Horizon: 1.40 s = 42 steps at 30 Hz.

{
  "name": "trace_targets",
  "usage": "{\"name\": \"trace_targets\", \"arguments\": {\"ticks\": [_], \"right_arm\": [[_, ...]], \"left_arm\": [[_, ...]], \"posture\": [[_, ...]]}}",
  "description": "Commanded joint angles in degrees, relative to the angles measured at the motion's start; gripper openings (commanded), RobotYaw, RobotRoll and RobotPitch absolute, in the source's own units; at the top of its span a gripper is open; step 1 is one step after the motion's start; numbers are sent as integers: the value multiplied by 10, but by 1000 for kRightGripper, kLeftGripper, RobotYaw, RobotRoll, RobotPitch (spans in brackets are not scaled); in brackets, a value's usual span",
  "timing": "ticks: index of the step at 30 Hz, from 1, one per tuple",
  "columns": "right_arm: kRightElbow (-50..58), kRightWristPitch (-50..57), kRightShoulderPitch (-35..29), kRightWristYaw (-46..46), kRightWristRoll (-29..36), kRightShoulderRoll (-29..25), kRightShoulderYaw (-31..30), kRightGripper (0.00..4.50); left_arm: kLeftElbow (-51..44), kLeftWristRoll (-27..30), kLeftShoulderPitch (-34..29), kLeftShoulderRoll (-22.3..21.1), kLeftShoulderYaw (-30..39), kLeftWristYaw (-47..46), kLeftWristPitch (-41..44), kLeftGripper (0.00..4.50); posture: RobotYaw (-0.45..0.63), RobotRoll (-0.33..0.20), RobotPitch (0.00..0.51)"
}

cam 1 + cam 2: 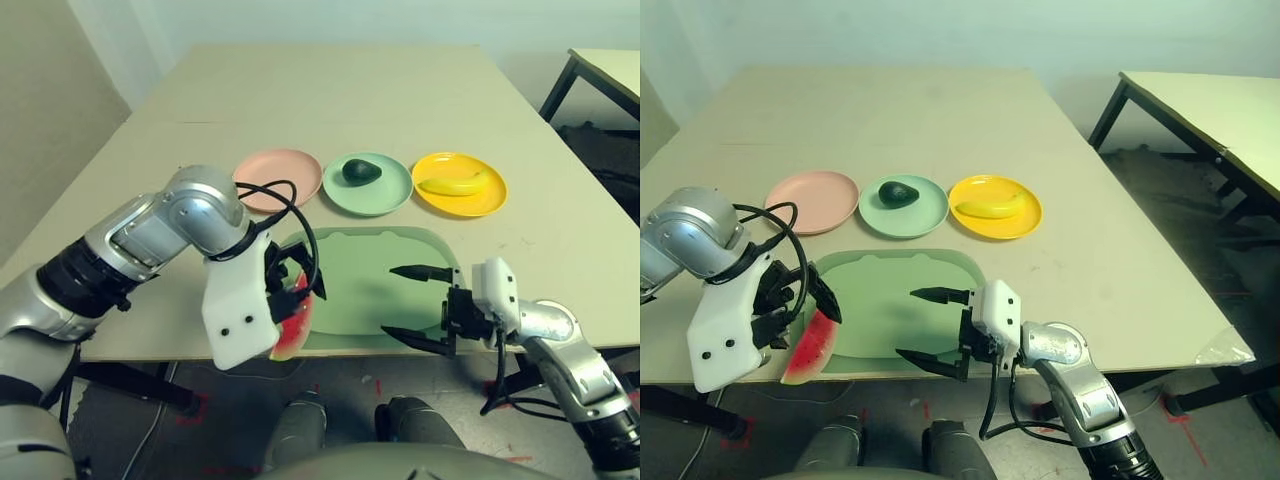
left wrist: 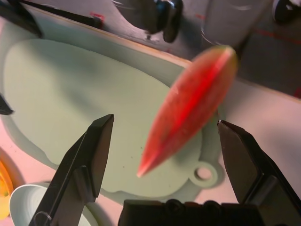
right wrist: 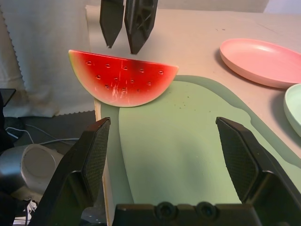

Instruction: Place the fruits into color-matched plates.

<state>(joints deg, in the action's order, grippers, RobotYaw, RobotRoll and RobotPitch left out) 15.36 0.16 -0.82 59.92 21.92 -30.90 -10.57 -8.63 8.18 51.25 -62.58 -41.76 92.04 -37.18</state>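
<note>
The watermelon wedge's red edge [image 2: 181, 120] points in between the open fingers of my left gripper, so I should keep moving in until the fingers can close on both seeded sides [image 1: 813, 347].
The red watermelon wedge [image 1: 293, 330] hangs at the table's front edge by the tray's near left corner, its tip past the edge. My left gripper [image 1: 300, 280] is open just above it, and neither of the fingers [image 2: 89, 155] touches the wedge [image 2: 188, 103]. The pink plate [image 1: 285, 180] holds nothing. The dark avocado [image 1: 360, 171] lies in the mint green plate [image 1: 388, 196], and the banana [image 1: 452, 184] in the yellow plate [image 1: 480, 205]. My right gripper [image 1: 390, 300] is open and holds nothing, low over the tray's near right part, pointing toward the wedge [image 3: 123, 77].
A pale green rounded tray [image 1: 370, 280] with a small ring handle [image 2: 203, 173] lies in front of the three plates, reaching the table's near edge. A second table [image 1: 1200, 110] stands to the right. The floor lies right below the front edge.
</note>
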Motion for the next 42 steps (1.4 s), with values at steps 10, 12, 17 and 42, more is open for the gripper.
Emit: {"name": "trace_targets", "arguments": {"ticks": [10,12,17,42], "right_arm": [[18,11,-8,-13,-3,-1,-5,4500],[19,12,-9,-14,-3,-1,-6,4500],[21,15,-9,-15,-4,0,-6,4500],[26,27,-6,-22,-4,2,-6,4500]], "left_arm": [[49,-17,18,21,-29,5,-90,4466],[71,-29,20,39,-25,5,-111,4466],[111,-52,14,69,-25,5,-157,4466],[212,-142,-22,138,-43,-29,-259,4466]], "posture": [[26,0,43],[26,0,43],[24,0,43],[12,0,44]]}}
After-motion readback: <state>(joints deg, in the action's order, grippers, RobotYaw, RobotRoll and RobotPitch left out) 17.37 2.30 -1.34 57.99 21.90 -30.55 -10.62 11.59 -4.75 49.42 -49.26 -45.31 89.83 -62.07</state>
